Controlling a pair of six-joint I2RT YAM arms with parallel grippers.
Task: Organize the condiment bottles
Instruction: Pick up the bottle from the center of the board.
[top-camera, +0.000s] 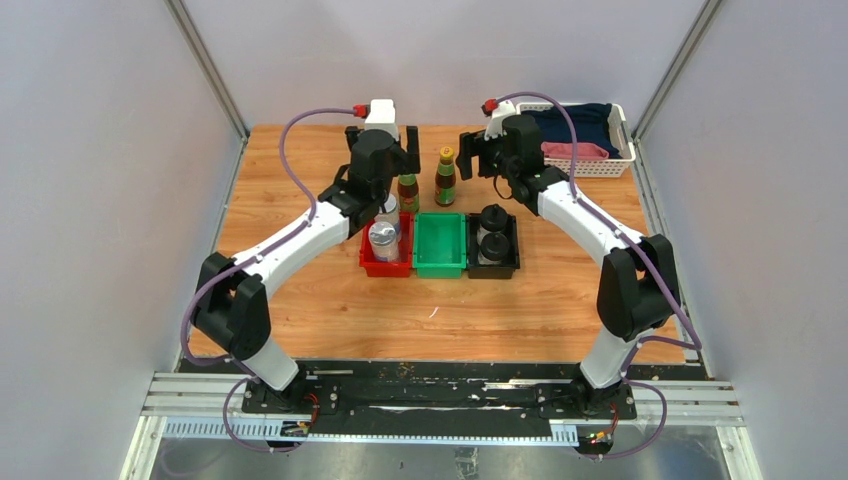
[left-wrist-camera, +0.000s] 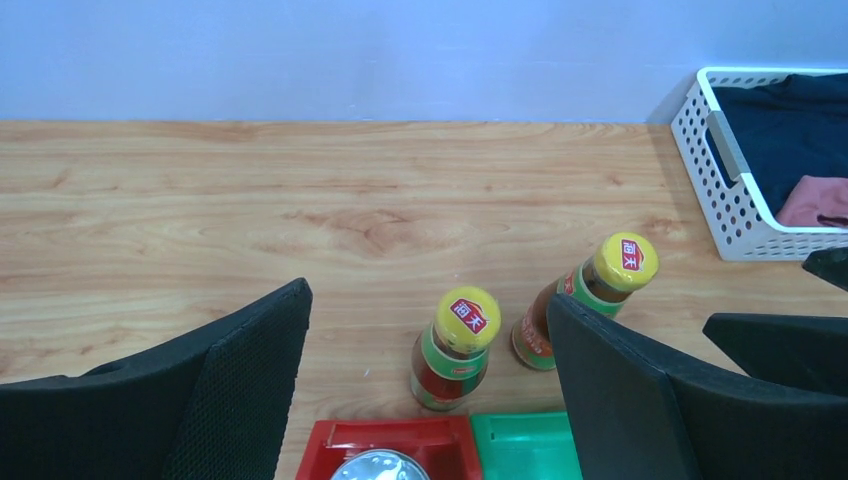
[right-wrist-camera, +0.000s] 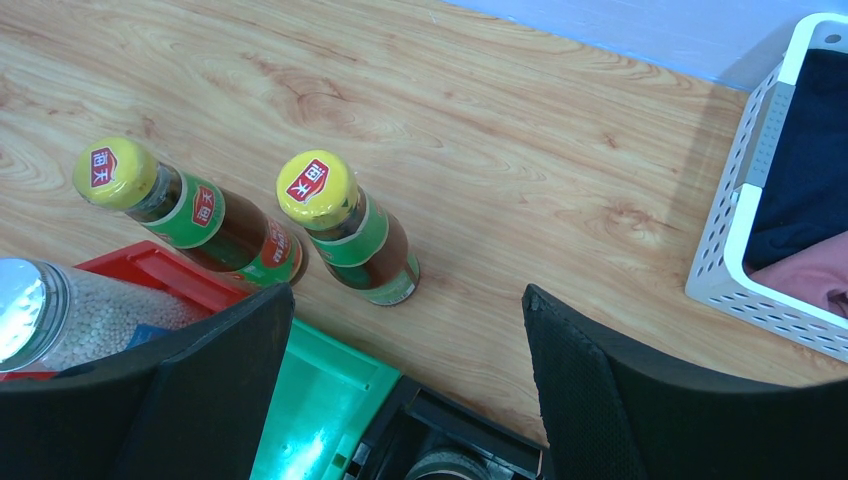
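Note:
My left gripper should point down from behind the nearer brown bottle (left-wrist-camera: 455, 350), since it now slants toward the back wall over the jars in the red bin (top-camera: 384, 238).
Two brown bottles with yellow caps stand on the table just behind the bins, one (top-camera: 408, 190) behind the red bin, the other (top-camera: 445, 178) behind the green bin. Two silver-lidded jars (top-camera: 383, 238) sit in the red bin (top-camera: 368, 262). Two black-capped bottles (top-camera: 492, 220) sit in the black bin (top-camera: 512, 262). My left gripper (top-camera: 383, 145) is open and empty above the nearer brown bottle (left-wrist-camera: 458, 345); the other bottle (left-wrist-camera: 590, 295) stands by its right finger. My right gripper (top-camera: 490, 152) is open and empty, to the right of both brown bottles (right-wrist-camera: 345, 230) (right-wrist-camera: 190, 215).
The green bin (top-camera: 440, 262) between the red and black bins holds nothing. A white basket (top-camera: 622, 150) with dark and pink cloth stands at the back right corner. Grey walls enclose the table on three sides.

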